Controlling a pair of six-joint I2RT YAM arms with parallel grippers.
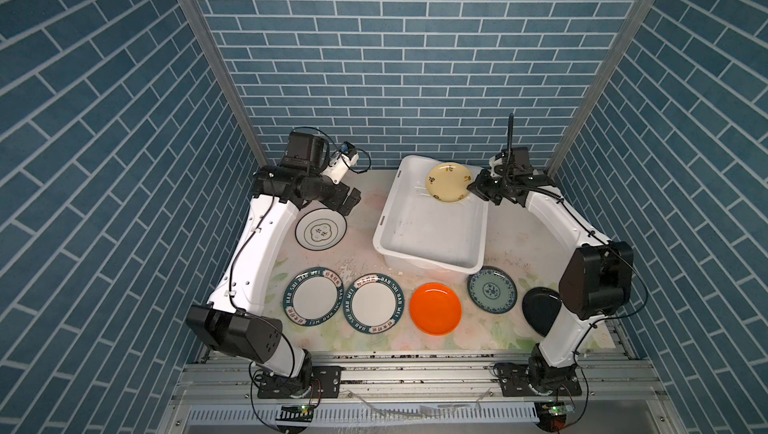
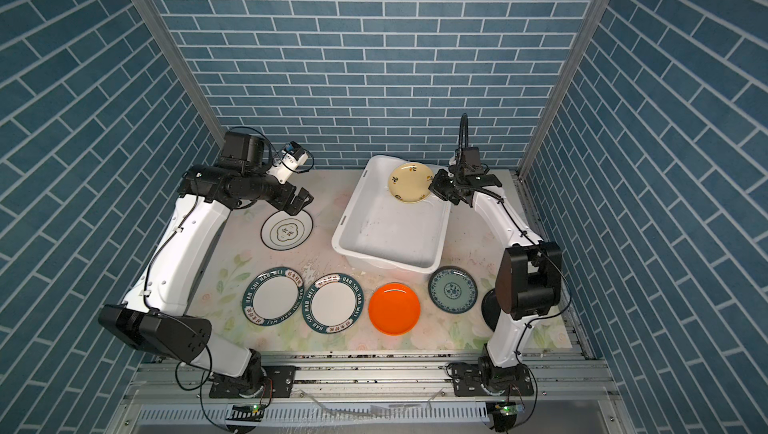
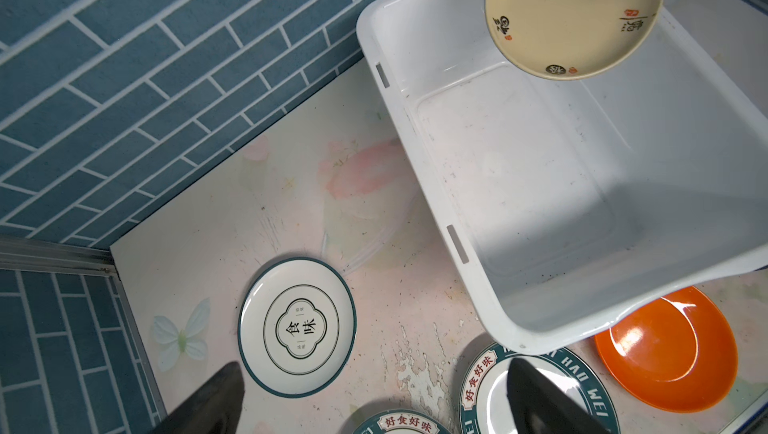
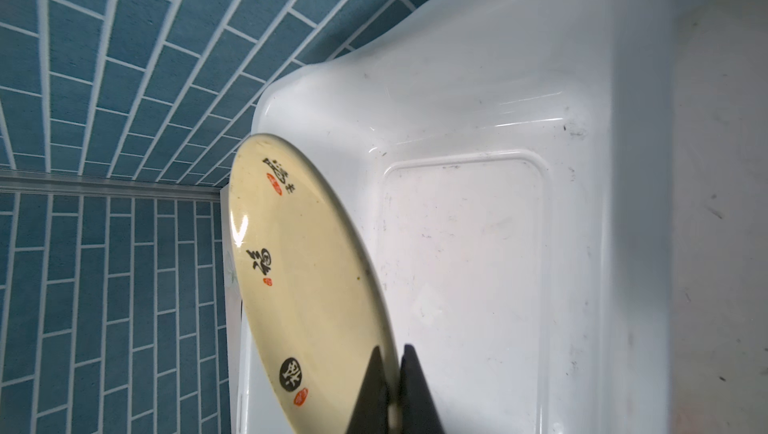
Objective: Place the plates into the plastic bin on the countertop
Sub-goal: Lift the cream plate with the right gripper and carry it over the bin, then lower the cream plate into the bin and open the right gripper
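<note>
I have the cream-yellow plate (image 1: 448, 182) hanging printed side up over the plastic bin's empty bottom (image 1: 425, 209), so I should keep lowering it with my right gripper until it rests there.
My right gripper (image 1: 471, 189) (image 2: 434, 186) (image 4: 392, 353) is shut on the rim of the cream-yellow plate (image 1: 449, 182) (image 2: 411, 182) (image 3: 569, 16) (image 4: 299, 278), holding it tilted over the far right corner of the plastic bin (image 1: 388, 211) (image 2: 345, 220) (image 3: 411, 153) (image 4: 582, 78). The bin's floor is bare. My left gripper (image 1: 351, 201) (image 2: 303, 199) (image 3: 374, 365) hangs open above the black-rimmed white plate (image 1: 321, 229) (image 2: 286, 229) (image 3: 297, 326). Along the countertop's (image 1: 357, 253) front lie two green-rimmed plates (image 1: 312, 297) (image 1: 374, 303), an orange plate (image 1: 435, 308) (image 3: 665, 353), a blue-green plate (image 1: 491, 290) and a black plate (image 1: 540, 311), partly hidden behind my right arm.
Blue brick walls (image 1: 374, 78) close in the back and both sides, with aluminium posts (image 1: 216, 70) at the corners. A metal rail (image 1: 415, 373) carrying both arm bases runs along the front edge.
</note>
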